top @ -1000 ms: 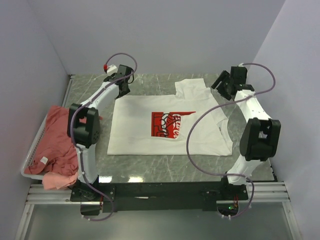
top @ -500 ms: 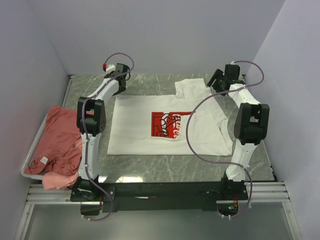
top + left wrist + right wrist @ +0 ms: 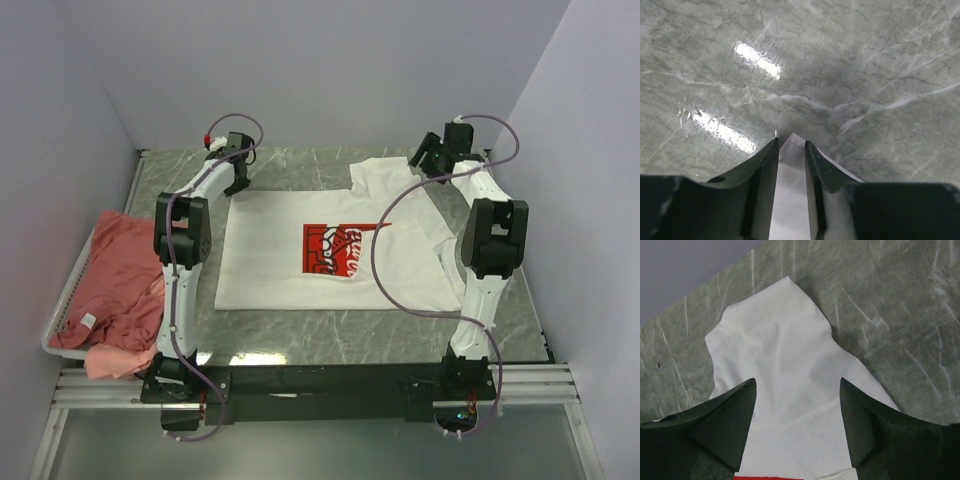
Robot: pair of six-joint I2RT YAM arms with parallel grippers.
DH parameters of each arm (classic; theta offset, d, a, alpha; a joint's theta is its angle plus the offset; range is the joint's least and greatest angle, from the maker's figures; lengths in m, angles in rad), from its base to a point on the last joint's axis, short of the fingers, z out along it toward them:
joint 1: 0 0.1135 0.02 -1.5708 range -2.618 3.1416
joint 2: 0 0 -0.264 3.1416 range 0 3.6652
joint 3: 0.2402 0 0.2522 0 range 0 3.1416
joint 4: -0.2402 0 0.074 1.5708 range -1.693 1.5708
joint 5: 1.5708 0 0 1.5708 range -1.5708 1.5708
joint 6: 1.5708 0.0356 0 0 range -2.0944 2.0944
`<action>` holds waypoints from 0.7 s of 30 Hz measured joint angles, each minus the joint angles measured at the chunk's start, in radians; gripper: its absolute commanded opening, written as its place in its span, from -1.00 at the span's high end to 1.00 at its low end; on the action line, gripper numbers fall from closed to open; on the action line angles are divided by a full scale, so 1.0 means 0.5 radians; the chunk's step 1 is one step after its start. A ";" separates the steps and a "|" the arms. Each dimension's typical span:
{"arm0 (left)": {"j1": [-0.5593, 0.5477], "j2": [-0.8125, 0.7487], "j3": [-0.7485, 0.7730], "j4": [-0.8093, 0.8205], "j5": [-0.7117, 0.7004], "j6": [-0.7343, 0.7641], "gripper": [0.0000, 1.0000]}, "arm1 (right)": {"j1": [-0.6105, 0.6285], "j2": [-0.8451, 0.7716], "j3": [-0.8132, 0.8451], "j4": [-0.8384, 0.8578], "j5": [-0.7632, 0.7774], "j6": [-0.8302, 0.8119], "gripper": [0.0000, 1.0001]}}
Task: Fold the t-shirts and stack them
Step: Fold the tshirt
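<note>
The far sleeve (image 3: 382, 177) sticks out limply past the white t-shirt's far side (image 3: 295, 193). The sleeve will trail behind that side, still pointing outward, when I carry that side over.
A white t-shirt (image 3: 330, 250) with a red chest print lies spread flat on the marble table. My left gripper (image 3: 240, 182) is at its far left corner. In the left wrist view the jaws (image 3: 791, 143) stand narrowly apart, with the white corner (image 3: 792, 150) lying between them on the table. My right gripper (image 3: 425, 165) is open over the far sleeve (image 3: 385, 175). In the right wrist view it (image 3: 797, 382) straddles that white sleeve (image 3: 775, 355). Salmon-pink t-shirts (image 3: 115, 275) lie heaped at the left.
The pink shirts sit in a white wire basket (image 3: 58, 325) at the table's left edge. Grey walls close in the back and both sides. Purple cables loop over both arms, and the right one (image 3: 378, 250) hangs over the shirt.
The right arm has stretched toward the back. The left gripper has come down at the shirt's far left corner. The right gripper has shifted left and back over the far sleeve.
</note>
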 measured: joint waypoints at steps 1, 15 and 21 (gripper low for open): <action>0.005 0.002 0.000 0.006 0.012 0.000 0.38 | 0.000 0.021 0.027 -0.001 -0.001 0.000 -0.48; 0.034 0.016 0.000 0.068 0.117 -0.002 0.99 | 0.003 0.427 0.478 -0.230 -0.005 0.008 -0.51; 0.040 0.016 -0.009 0.109 0.174 -0.001 0.99 | -0.002 0.590 0.791 -0.390 -0.005 0.064 -0.49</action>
